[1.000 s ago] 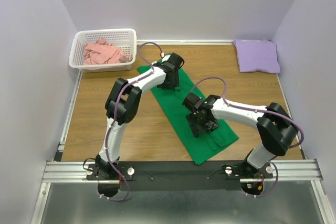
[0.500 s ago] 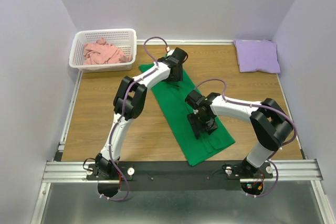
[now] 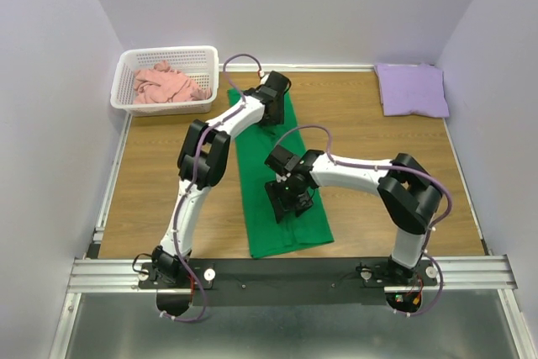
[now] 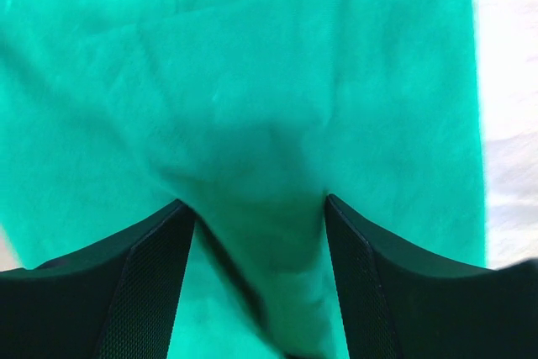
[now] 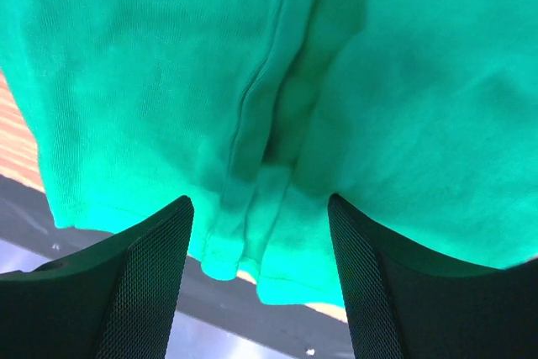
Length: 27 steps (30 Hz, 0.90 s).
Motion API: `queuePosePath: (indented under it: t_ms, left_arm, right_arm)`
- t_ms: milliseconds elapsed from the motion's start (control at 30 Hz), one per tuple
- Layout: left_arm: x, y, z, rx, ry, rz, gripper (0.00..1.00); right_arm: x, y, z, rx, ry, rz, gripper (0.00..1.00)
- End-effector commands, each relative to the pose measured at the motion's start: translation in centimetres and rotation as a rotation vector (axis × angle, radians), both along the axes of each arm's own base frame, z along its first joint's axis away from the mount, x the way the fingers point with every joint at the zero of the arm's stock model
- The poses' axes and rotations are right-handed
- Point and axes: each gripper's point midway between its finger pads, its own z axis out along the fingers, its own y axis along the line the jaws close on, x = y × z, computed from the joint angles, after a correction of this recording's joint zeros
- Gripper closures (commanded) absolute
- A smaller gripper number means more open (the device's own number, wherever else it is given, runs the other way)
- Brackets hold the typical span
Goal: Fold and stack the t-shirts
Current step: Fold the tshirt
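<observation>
The green t-shirt lies at a slant with its near hem (image 3: pixel 291 251) crooked to the table's edge, so next my right gripper turns the near half straight before it grabs the hem's corner (image 3: pixel 329 240).
The bright green t-shirt (image 3: pixel 256 178) lies as a long narrow strip running from the table's back to its front edge. My left gripper (image 3: pixel 271 115) (image 4: pixel 252 203) is down on its far end, with a raised ridge of green cloth (image 4: pixel 252 149) between the jaws. My right gripper (image 3: pixel 290 199) (image 5: pixel 259 199) is down on the near half, open around a bunched seam fold of the green cloth (image 5: pixel 252 124) just above the hem. The lavender t-shirt (image 3: pixel 411 90) lies folded at the back right. The salmon pink t-shirt (image 3: pixel 168 86) is crumpled in the basket.
The white lattice basket (image 3: pixel 168 52) stands at the back left corner. Grey walls close off the left, back and right. A black and metal rail (image 3: pixel 286 271) with both arm bases runs along the table's near edge.
The green shirt has swung from a diagonal to nearly straight front-to-back. My right gripper dragged its near end leftward, and my left gripper shifted slightly back and left at the far end.
</observation>
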Motion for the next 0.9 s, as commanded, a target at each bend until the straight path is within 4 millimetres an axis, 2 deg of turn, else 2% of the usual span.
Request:
queuePosePath:
  t_ms: [0, 33, 67, 100, 200, 300, 367, 467, 567, 667, 867]
  left_arm:
    - [-1.4, 2.1, 5.3, -0.007, -0.054, 0.048, 0.29]
    - [-2.2, 2.6, 5.0, 0.001, -0.039, 0.054, 0.29]
    - [-2.3, 2.8, 6.6, -0.020, -0.073, 0.073, 0.29]
    - [-3.1, 3.2, 6.1, -0.013, -0.057, 0.078, 0.29]
    - [-4.1, 3.6, 6.1, -0.030, -0.052, 0.102, 0.32]
    - [-5.5, 4.0, 3.8, -0.025, 0.006, 0.113, 0.38]
    - [-6.3, 4.1, 2.9, -0.033, 0.031, 0.116, 0.40]
    - [-6.8, 3.8, 2.7, -0.064, 0.025, 0.119, 0.40]
    - [-6.4, 3.3, 3.1, -0.085, 0.009, 0.116, 0.42]
    - [-5.8, 2.5, 2.5, -0.090, 0.015, 0.107, 0.44]
    - [-5.5, 2.5, -1.2, -0.050, 0.072, 0.106, 0.50]
  right_arm:
    - [3.0, 0.9, 3.0, 0.058, -0.177, -0.044, 0.27]
    - [3.3, 0.6, 3.5, 0.057, -0.206, -0.054, 0.26]
    - [4.2, 0.0, 4.8, 0.058, -0.268, -0.079, 0.26]
    - [4.4, -0.3, 5.2, 0.054, -0.295, -0.087, 0.26]
    - [5.4, -1.6, 6.8, 0.046, -0.382, -0.131, 0.25]
    - [5.3, -2.6, 6.5, 0.024, -0.396, -0.135, 0.24]
    - [4.7, -3.0, 5.6, 0.008, -0.368, -0.131, 0.24]
    - [3.5, -3.4, 4.3, 0.002, -0.311, -0.133, 0.24]
    - [2.6, -3.4, 3.1, -0.010, -0.265, -0.102, 0.25]
    - [1.7, -3.2, 2.1, -0.006, -0.208, -0.067, 0.27]
    - [0.8, -2.3, 0.1, 0.007, -0.137, -0.047, 0.30]
